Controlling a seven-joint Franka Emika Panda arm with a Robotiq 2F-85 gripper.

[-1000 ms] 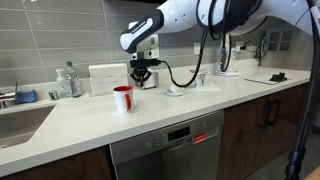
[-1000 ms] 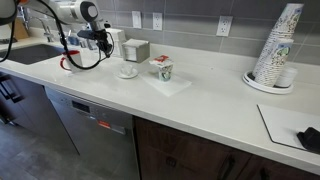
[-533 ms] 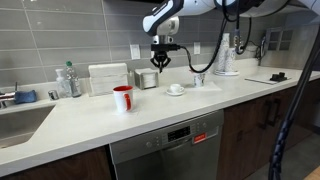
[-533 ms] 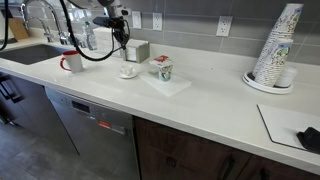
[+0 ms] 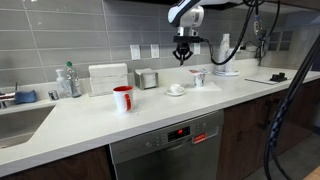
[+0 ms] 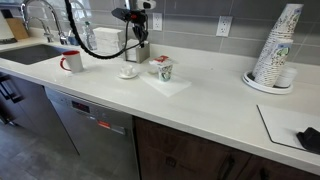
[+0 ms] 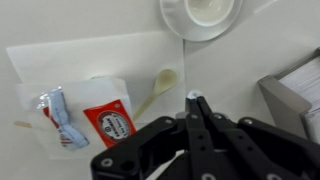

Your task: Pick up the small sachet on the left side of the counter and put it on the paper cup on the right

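Note:
My gripper is pinching the small sachet point(image 7: 193, 94) at the ends of its fingers, and the way above the counter is open. It should keep going over the paper cup and let go there.
My gripper point(image 5: 183, 58) point(image 6: 136, 40) hangs high over the counter, above the low white cup on a saucer point(image 5: 175, 89) point(image 6: 128, 71). The paper cup point(image 5: 198, 78) point(image 6: 162, 68) stands just beside it on a white napkin point(image 6: 168, 86). In the wrist view the fingers point(image 7: 192, 100) are pressed together with a small pale scrap, apparently the small sachet point(image 7: 190, 94), pinched at the tips. Below lie the napkin point(image 7: 90, 55), a red sachet point(image 7: 110, 125), a blue-red sachet point(image 7: 55, 115) and a wooden stirrer point(image 7: 155, 90). The saucer cup point(image 7: 205, 12) is at the top.
A white cup with a red inside and handle stands toward the sink point(image 5: 20, 122). A metal box point(image 5: 147, 79) point(image 6: 135, 50) sits at the wall. A tall stack of paper cups point(image 6: 276, 50) and a black object point(image 6: 305, 136) are at the far end.
My gripper has travelled along the counter from near the metal box to above the saucer cup beside the paper cup. Its fingers stay shut.

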